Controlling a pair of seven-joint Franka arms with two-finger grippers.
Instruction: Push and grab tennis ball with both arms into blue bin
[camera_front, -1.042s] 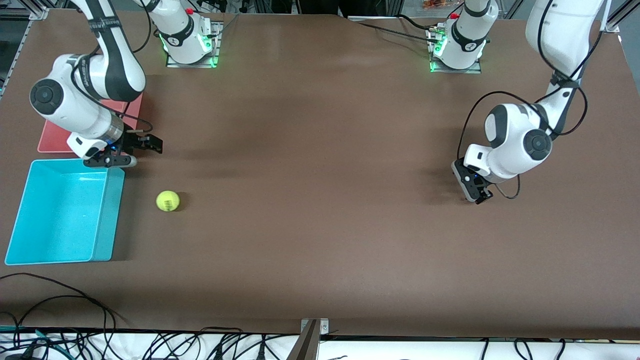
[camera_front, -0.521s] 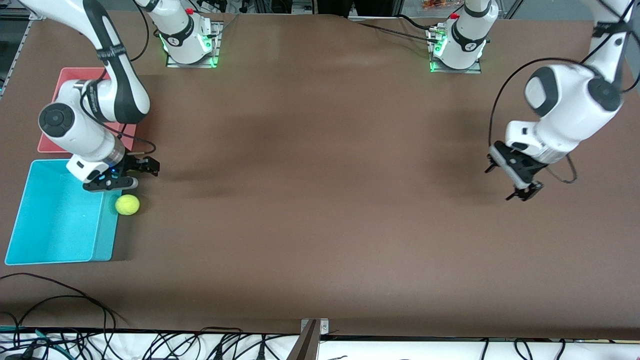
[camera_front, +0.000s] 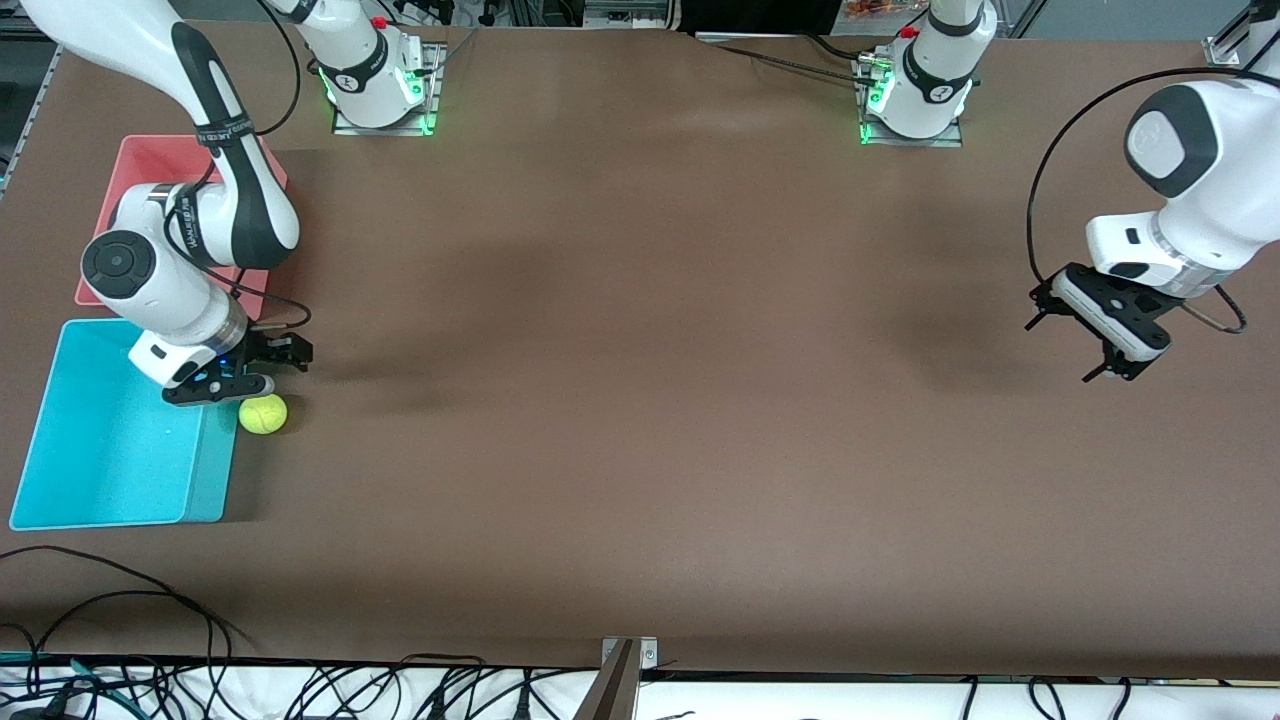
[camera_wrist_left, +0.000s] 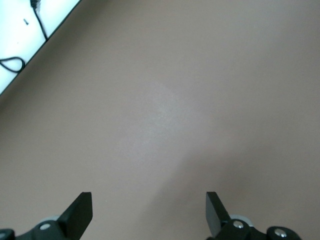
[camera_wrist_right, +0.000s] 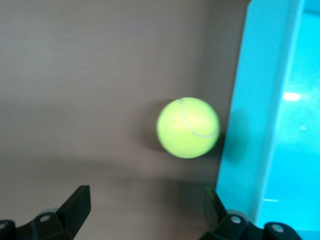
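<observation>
The tennis ball (camera_wrist_right: 188, 127) will come up freely when the robot lifts it, because a thin dark gap (camera_wrist_right: 224, 112) shows between the ball and the blue bin's side.
The yellow-green tennis ball (camera_front: 262, 414) lies on the brown table, close beside the outer wall of the blue bin (camera_front: 212, 470); I cannot tell if they touch. My right gripper (camera_front: 255, 372) is open and empty, low over the table just by the ball and the bin's corner. In the right wrist view the ball (camera_wrist_right: 188, 127) sits ahead of the open right gripper (camera_wrist_right: 145, 212), with the bin's wall (camera_wrist_right: 255, 125) beside it. My left gripper (camera_front: 1100, 340) is open and empty, raised over bare table at the left arm's end. The left wrist view shows the left gripper (camera_wrist_left: 148, 215) over bare table.
A pink bin (camera_front: 150, 160) stands next to the blue bin, farther from the front camera, partly covered by the right arm. Cables lie along the table's front edge (camera_front: 300, 690).
The ball rolled toward the blue bin and came to rest beside its wall. My right gripper followed it down beside the bin. My left arm lifted and swung toward its own end of the table.
</observation>
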